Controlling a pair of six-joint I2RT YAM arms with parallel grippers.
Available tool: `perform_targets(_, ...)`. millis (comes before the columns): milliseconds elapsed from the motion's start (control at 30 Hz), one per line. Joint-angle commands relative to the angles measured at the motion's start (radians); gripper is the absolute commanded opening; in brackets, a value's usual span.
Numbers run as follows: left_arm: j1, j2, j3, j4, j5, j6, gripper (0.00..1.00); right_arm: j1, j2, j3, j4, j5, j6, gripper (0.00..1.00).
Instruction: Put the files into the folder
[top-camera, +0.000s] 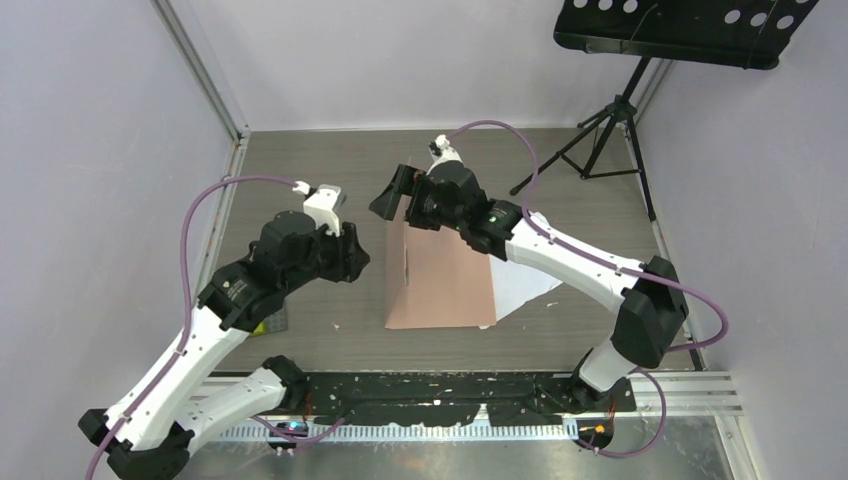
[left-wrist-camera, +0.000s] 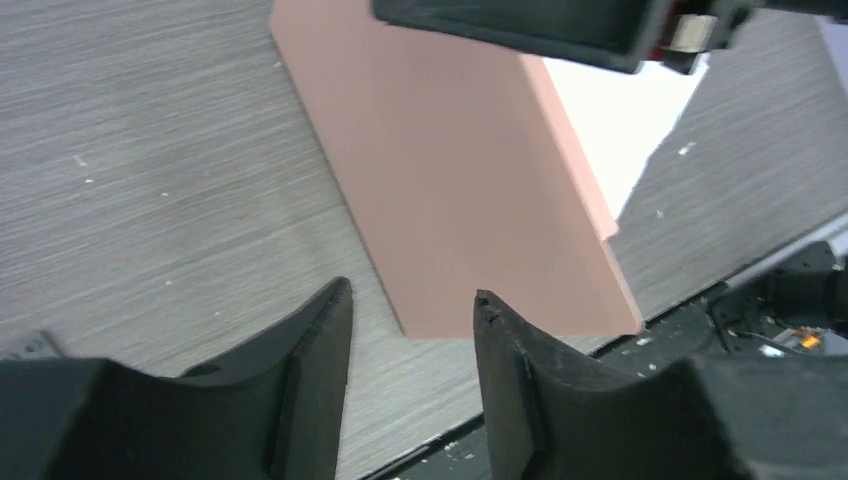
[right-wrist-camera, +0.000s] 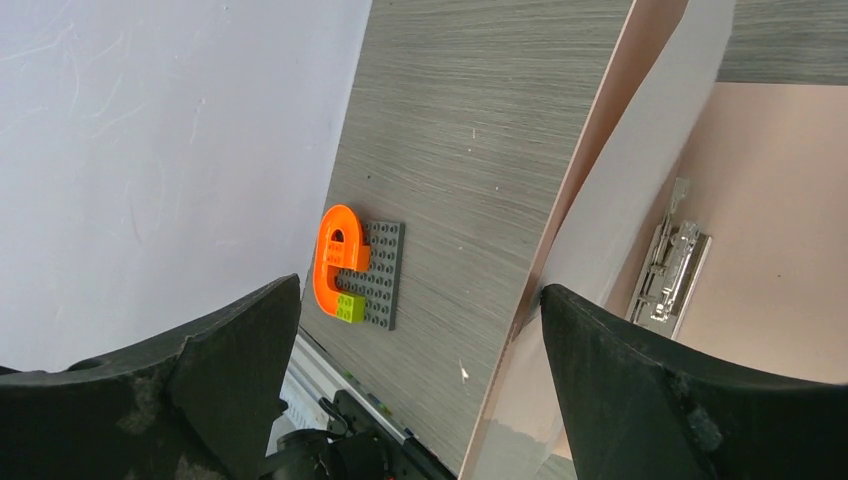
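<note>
The folder's cover (top-camera: 396, 268) is only half open and stands against my right gripper's finger, so next my left gripper should push the cover's raised edge (left-wrist-camera: 615, 262) over and lay it down flat.
The salmon-pink folder (top-camera: 440, 285) lies mid-table with its cover raised along the left side. In the right wrist view the cover (right-wrist-camera: 600, 170) stands edge-on, white inside, with the metal clip (right-wrist-camera: 672, 265) on the pink inner panel. The white files (top-camera: 528, 287) lie on the table at the folder's right, partly under it; they also show in the left wrist view (left-wrist-camera: 625, 110). My right gripper (top-camera: 392, 195) is open at the folder's far left corner, and the cover's edge stands between its jaws (right-wrist-camera: 420, 290). My left gripper (top-camera: 355, 255) is open and empty by the folder's left edge (left-wrist-camera: 412, 290).
A grey brick plate with an orange piece (right-wrist-camera: 355, 265) lies near the left front, partly under my left arm in the top view (top-camera: 272, 322). A black music stand (top-camera: 680, 30) with tripod legs (top-camera: 600, 145) stands at the back right. Grey walls close the sides.
</note>
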Motion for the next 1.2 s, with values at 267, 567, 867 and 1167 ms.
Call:
perform_targets(267,-0.21,0.005,0.038,0.042,-0.168,0.006,0.72,0.045,0.065,0.159,-0.054,-0.019,0.019,0.95)
perform_targets(567,-0.25,0.105,0.07,0.052,-0.258,0.017,0.66,0.048,0.058,0.16,-0.065,-0.019,0.018,0.95)
perform_targets(867,-0.252,0.088,0.086,0.026,-0.2,0.054,0.71,0.045,0.068,0.192,-0.073,-0.088,-0.01,0.96)
perform_targets(1167,-0.251,0.128,0.092,0.007,-0.274,0.037,0.62,0.046,0.051,0.166,-0.071,-0.097,-0.006,0.95)
